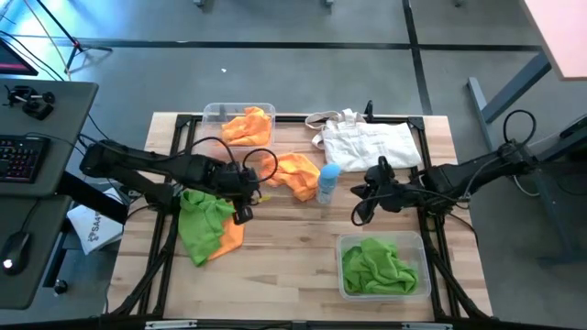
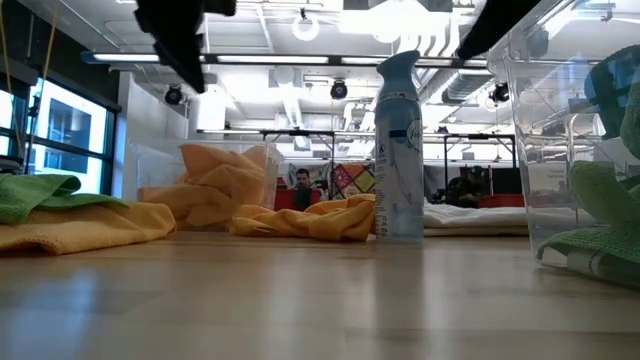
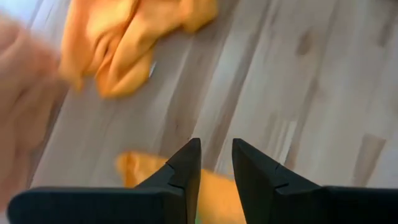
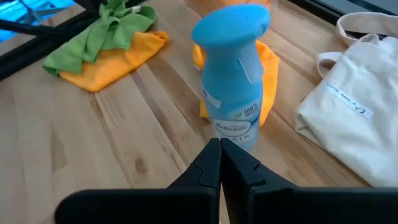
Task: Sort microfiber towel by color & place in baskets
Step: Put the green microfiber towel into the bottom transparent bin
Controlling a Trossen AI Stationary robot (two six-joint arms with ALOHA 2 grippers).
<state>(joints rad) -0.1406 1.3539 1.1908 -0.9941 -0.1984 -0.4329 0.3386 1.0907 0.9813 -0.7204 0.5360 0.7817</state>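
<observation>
Next, I lift the green towel (image 1: 201, 222) with my left gripper and hand it to my right gripper, because the green towel is lying over an orange towel (image 1: 231, 236), across from its basket.
An orange towel (image 1: 293, 174) lies bunched on the table's middle (image 2: 310, 218). A green towel (image 1: 204, 220) lies crumpled over another orange one (image 1: 231, 236) at the left (image 4: 99, 43). More orange towels (image 1: 248, 124) fill the clear far basket (image 1: 213, 112). Green towels (image 1: 378, 266) fill the clear near right basket (image 1: 347, 243). My left gripper (image 1: 244, 211) hovers between the green pile and the middle orange towel, fingers slightly open (image 3: 217, 149) and empty. My right gripper (image 1: 359, 213) is shut (image 4: 219, 148), empty, just near of the bottle.
A light-blue spray bottle (image 1: 328, 181) stands upright beside the middle orange towel, right in front of my right gripper (image 4: 233, 81). A white tote bag (image 1: 367, 142) lies at the far right. Bare wood shows along the near middle of the table (image 1: 284, 266).
</observation>
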